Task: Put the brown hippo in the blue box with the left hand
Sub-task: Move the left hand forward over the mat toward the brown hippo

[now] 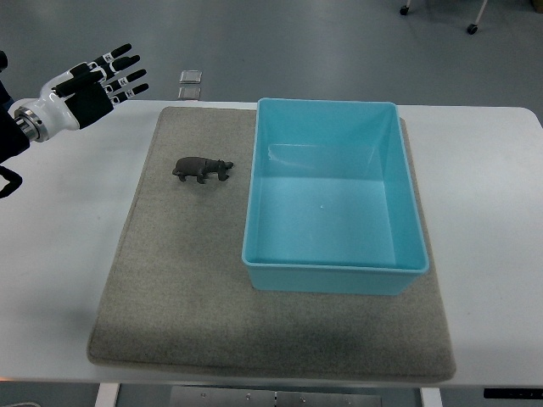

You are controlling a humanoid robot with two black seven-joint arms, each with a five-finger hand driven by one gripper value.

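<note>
The fingers of my left gripper are pointing past the brown hippo to the table's far edge point(158, 103), so next I turn them and move in at the hippo's tail end point(178, 170).
A small brown hippo point(202, 169) stands on the grey mat point(170, 280), just left of the blue box point(335, 267), head pointing toward the box. The box is open-topped and holds nothing. My left hand point(106, 79) hovers at the upper left, past the table's far left corner, fingers spread and holding nothing. It is well up and to the left of the hippo. The right arm does not show.
The mat lies on a white table point(59, 254). A small square object point(191, 83) lies on the floor beyond the table's far edge. Chair casters point(471, 28) show at the top right.
</note>
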